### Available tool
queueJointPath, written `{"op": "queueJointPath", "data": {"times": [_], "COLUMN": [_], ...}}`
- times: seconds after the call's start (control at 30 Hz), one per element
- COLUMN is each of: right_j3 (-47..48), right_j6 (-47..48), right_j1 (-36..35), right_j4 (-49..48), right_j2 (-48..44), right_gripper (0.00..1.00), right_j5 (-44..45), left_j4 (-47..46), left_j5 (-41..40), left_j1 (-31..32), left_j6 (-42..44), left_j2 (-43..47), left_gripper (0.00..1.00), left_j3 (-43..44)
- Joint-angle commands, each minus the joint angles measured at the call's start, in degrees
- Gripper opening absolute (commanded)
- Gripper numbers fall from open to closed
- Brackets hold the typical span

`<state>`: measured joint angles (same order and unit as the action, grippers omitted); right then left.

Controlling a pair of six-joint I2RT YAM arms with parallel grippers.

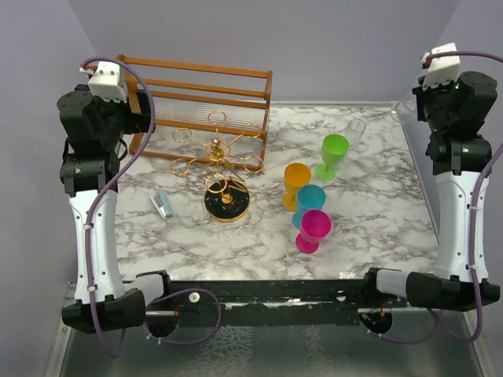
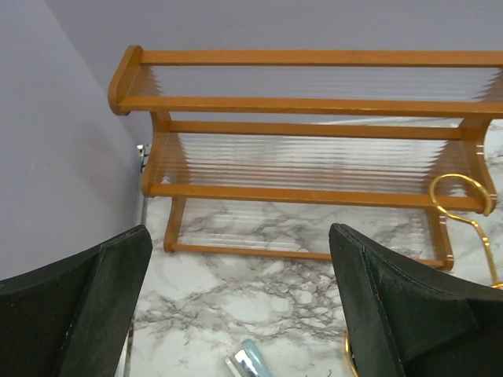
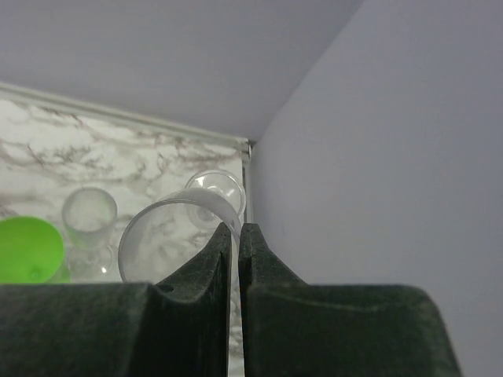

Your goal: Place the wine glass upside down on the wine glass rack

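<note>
I should now move my left gripper toward the foot (image 1: 403,111) of the wine glass and close it there, because my right gripper is on the wine glass's rim (image 3: 161,206) and the foot is free.
My right gripper (image 3: 238,228) is shut on the rim of a clear wine glass (image 3: 169,236). The glass lies tilted, its mouth towards the camera and its round foot (image 3: 216,192) near the back right corner of the table. From above, that glass (image 1: 405,110) shows only faintly under the right wrist. The wine glass rack (image 1: 220,153), a gold wire stand on a black round base (image 1: 227,203), stands left of centre. My left gripper (image 2: 240,236) is open high up near the left end of the wooden rail frame, with nothing between its fingers.
An orange-brown wooden rail frame (image 1: 204,98) stands at the back left behind the rack. Green (image 1: 334,153), orange (image 1: 296,182), teal (image 1: 310,200) and pink (image 1: 313,229) glasses cluster right of centre. Another clear glass (image 1: 357,132) stands behind them. A small blue-silver object (image 1: 163,206) lies left of the rack.
</note>
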<state>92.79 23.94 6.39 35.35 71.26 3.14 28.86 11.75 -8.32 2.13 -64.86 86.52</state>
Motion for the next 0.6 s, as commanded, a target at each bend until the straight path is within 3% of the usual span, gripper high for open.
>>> {"op": "queueJointPath", "data": {"times": [0.0,0.27,0.43,0.57], "right_j3": [8.1,16.6,14.2,13.8], "right_j6": [-6.0,-14.0,-24.4,-29.2], "right_j1": [0.2,0.1,0.0,-1.4], "right_j4": [-1.5,0.1,-6.5,-12.9], "right_j2": [2.4,7.3,7.6,8.2], "right_gripper": [0.01,0.01,0.01,0.01], "right_j5": [-11.5,-28.5,-45.1,-48.9], "left_j4": [-1.8,-4.8,-9.1,-13.0], "left_j5": [7.2,14.5,20.5,25.1], "left_j1": [-0.5,-0.4,0.1,1.5], "left_j6": [-4.4,-7.4,-11.5,-17.6], "left_j2": [-1.7,-5.1,-8.6,-12.6], "left_gripper": [0.99,0.97,0.93,0.91], "left_j3": [3.8,7.4,8.9,11.7]}}
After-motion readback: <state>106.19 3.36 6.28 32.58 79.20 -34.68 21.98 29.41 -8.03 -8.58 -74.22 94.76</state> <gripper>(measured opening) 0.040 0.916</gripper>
